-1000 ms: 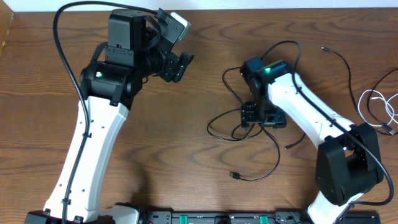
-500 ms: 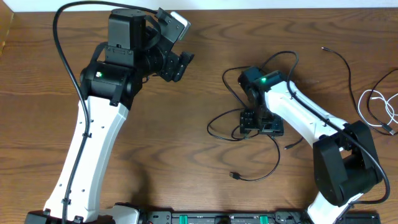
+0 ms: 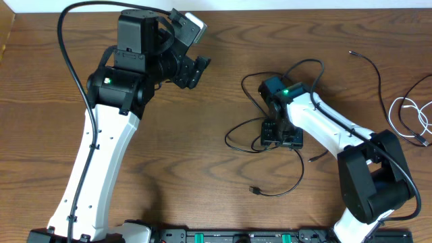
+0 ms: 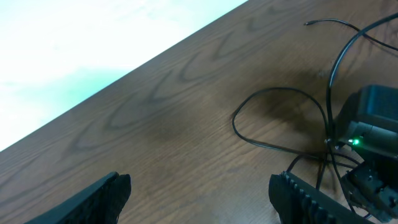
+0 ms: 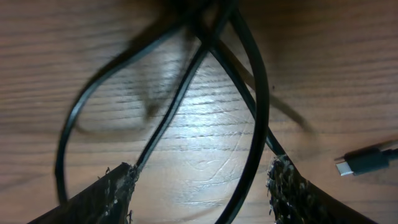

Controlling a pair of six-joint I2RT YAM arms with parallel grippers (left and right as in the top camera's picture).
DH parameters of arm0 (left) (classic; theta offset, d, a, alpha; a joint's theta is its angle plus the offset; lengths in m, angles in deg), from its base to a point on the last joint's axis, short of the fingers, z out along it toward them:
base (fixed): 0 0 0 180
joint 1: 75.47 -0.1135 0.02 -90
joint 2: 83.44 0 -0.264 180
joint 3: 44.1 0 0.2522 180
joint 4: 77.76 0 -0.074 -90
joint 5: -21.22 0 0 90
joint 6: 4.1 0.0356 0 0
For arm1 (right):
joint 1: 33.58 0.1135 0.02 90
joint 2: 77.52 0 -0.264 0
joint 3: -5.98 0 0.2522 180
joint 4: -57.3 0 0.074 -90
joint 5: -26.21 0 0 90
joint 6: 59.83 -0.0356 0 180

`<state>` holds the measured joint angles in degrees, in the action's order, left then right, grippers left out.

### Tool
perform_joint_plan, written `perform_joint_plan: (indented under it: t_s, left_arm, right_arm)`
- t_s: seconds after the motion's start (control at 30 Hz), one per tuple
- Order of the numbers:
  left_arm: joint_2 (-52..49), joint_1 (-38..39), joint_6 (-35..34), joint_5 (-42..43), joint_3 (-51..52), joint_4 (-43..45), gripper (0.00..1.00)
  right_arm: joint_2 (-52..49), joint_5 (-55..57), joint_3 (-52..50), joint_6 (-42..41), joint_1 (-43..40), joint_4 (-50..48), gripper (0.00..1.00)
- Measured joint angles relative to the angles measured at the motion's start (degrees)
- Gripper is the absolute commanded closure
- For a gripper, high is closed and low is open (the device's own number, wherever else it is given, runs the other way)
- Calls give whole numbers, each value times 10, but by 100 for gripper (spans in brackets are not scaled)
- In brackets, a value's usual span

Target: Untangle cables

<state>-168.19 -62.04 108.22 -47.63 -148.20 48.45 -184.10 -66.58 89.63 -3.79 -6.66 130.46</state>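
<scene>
Black strands of cable are touching both fingers of my right gripper. Next, I open my right gripper wider and bring the pieces together near their crossing.
A tangle of thin black cables lies right of the table's middle, with one plug end trailing toward the front. My right gripper is down on this tangle. In the right wrist view its gripper is open and two black strands run between the fingers, close to each finger. A plug lies just to the right. A white cable sits at the far right edge. My left gripper hangs open and empty at upper left, away from the cables.
Another thin black cord curves across the back right of the wooden table. A black rail runs along the front edge. The right arm shows in the left wrist view.
My right gripper has shifted slightly left and toward the front over the tangle, and its jaws have narrowed around the strands. The left arm has not moved.
</scene>
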Motion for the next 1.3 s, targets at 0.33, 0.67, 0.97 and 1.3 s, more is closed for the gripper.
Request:
perform_joint_plan:
  t_s: [0.33, 0.67, 0.97, 1.3]
  left_arm:
    - [0, 0, 0, 0, 0, 0, 24]
    - [0, 0, 0, 17, 0, 0, 24]
    - [0, 0, 0, 24, 0, 0, 24]
    - [0, 0, 0, 26, 0, 0, 24]
  right_arm:
    - [0, -3, -18, -10, 0, -17, 40]
    - [0, -3, -18, -10, 0, -43, 20]
    - [0, 24, -18, 28, 0, -61, 9]
    - [0, 56, -18, 60, -1, -71, 7]
